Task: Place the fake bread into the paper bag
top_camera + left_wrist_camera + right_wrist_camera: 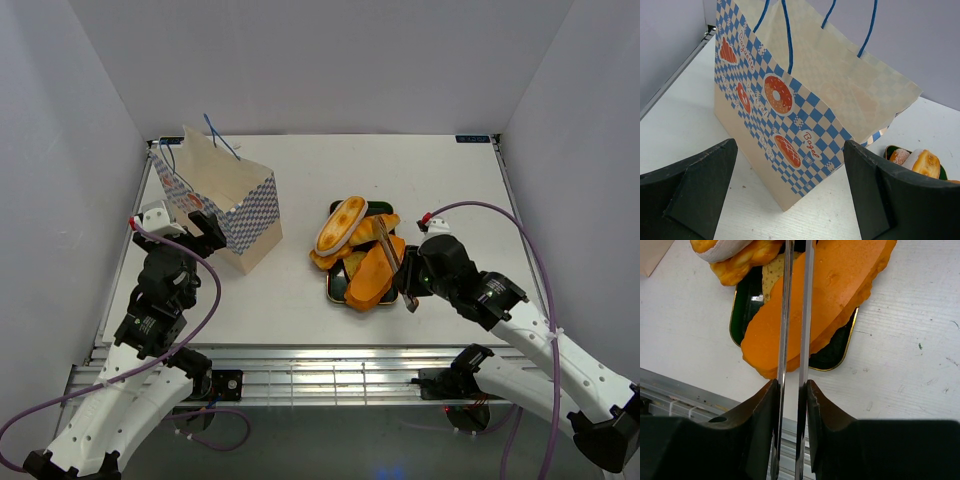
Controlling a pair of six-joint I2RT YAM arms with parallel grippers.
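Observation:
The silver tongs' ends (pixel 379 224) come together at the edge of the golden bread (pixel 364 234). My right gripper should open the tongs, move back, and then bring both arms around the golden bread.
The paper bag (pixel 228 200), cream with blue-and-white checked sides and blue string handles, stands tilted at the back left. It fills the left wrist view (pixel 790 105). My left gripper (pixel 205 233) is open and empty just in front of the bag (pixel 790 167). The fake bread is piled on a black tray (pixel 333 290): a long orange loaf (pixel 372 277) and an oval cream-edged bun (pixel 340 225) show on top. My right gripper (pixel 409 283) is shut on silver tongs (pixel 388 250), whose two arms (pixel 805 315) reach over the loaf (pixel 840 295).
The tray's gold-edged rim (pixel 840 365) lies just beyond my right fingers. Grey walls close in the white table on three sides. An aluminium rail (pixel 330 365) runs along the near edge. A bun (pixel 920 161) shows at the right edge of the left wrist view.

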